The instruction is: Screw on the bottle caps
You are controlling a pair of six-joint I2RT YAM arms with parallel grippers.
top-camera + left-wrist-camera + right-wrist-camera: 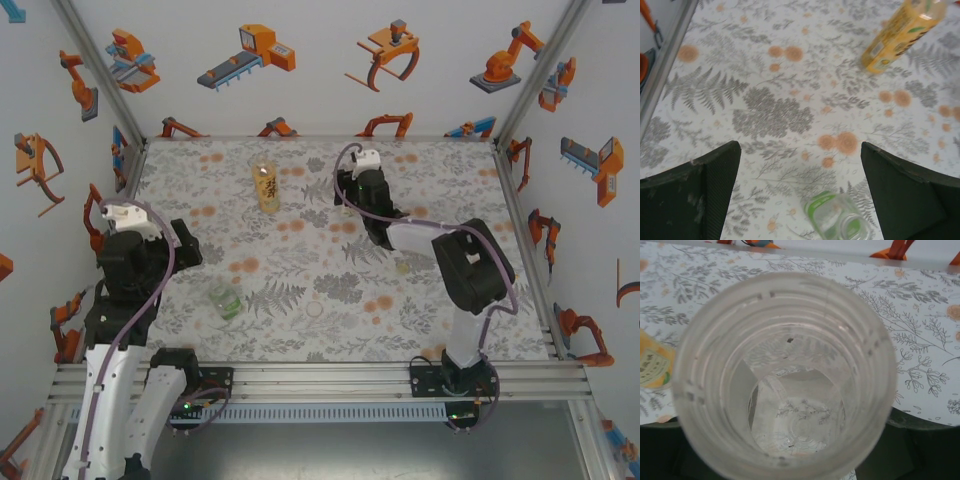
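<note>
I should keep moving my open left gripper toward the bottle's lower body until it closes there, as my right gripper holds the clear bottle near its neck.
My right gripper is shut on a clear bottle. The bottle is held above the cloth and I look straight down its open threaded neck, with my dark fingers pressed to its sides. The amber-yellow bottle stands at the back middle of the cloth, uncapped; it shows too as the amber bottle. A squat green-tinted bottle sits near the front left, just below my left gripper, which is open and holds nothing. Two small pale caps lie loose on the cloth: one cap by the right forearm, another cap near the front middle.
The floral cloth covers the table inside white walls with robot stickers. An aluminium frame rail runs along the near edge, and the corner posts stand at the back. My left gripper hangs over the left side.
</note>
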